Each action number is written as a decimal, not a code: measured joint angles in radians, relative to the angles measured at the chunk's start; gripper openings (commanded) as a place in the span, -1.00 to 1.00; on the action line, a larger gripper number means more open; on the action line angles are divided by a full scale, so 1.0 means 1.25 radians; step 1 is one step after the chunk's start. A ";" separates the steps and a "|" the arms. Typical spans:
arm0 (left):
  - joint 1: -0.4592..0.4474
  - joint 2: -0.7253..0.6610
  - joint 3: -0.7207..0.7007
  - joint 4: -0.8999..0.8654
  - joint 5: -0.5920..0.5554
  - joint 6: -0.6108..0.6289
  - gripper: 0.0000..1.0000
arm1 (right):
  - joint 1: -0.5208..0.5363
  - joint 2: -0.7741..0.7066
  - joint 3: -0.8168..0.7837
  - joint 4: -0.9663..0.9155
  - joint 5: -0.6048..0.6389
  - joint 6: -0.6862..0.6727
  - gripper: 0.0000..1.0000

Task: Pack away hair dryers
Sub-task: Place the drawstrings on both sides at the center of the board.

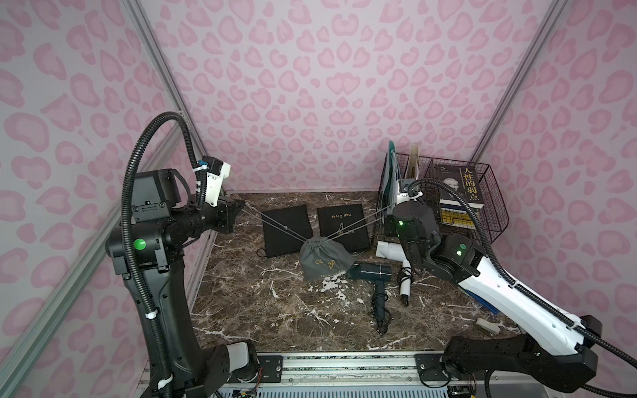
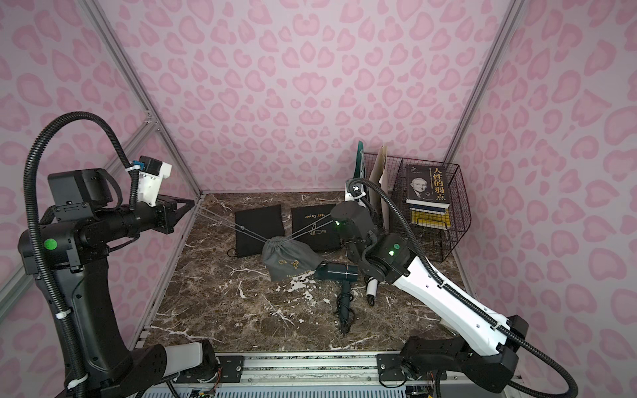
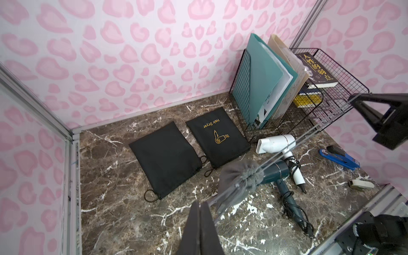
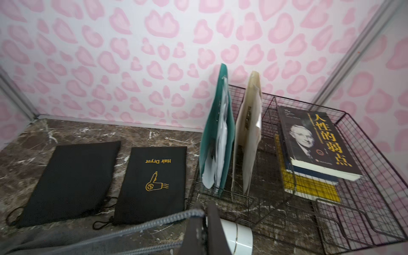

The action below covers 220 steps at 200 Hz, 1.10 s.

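Next, I bring in both my grippers and set the pouch aside (image 1: pixel 273 293), because the grey pouch's opening (image 1: pixel 319 241) is pulled tight and the pouch's side touches the teal hair dryer.
A bulging grey pouch (image 1: pixel 325 260) hangs over mid-table, its mouth cinched tight. Two taut drawstrings run from it. My left gripper (image 1: pixel 243 204) is shut on the left drawstring (image 1: pixel 272 220), raised at the far left. Its pressed fingertips (image 3: pixel 199 205) show at the bottom of the left wrist view. My right gripper (image 3: pixel 354 100) is shut on the right drawstring (image 1: pixel 358 222) by the wire rack; the cord is pinched between its fingers (image 4: pixel 194 220). A dark teal hair dryer (image 1: pixel 374 272) lies right of the pouch, touching it. A white hair dryer (image 1: pixel 389 249) lies beyond, partly under my right arm.
Two flat black pouches (image 1: pixel 287 229) (image 1: pixel 343 224) lie behind the grey one. A black wire rack (image 1: pixel 482 220) with folders and books fills the back right corner. A blue stapler (image 3: pixel 341 157) and a small white item (image 1: pixel 487 325) lie at the right edge.
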 measured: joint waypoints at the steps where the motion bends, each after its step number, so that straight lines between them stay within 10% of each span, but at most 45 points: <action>1: 0.000 0.000 0.002 0.000 0.000 -0.001 -0.96 | 0.001 0.002 0.002 0.000 0.000 0.000 -1.00; 116: 0.000 -0.013 -0.010 -0.014 -0.002 -0.009 -0.96 | 0.156 0.124 0.055 0.015 -0.100 -0.003 -1.00; 220: -0.044 -0.031 -0.394 0.113 0.006 0.036 -0.97 | 0.154 0.316 -0.084 0.186 -0.361 0.072 -1.00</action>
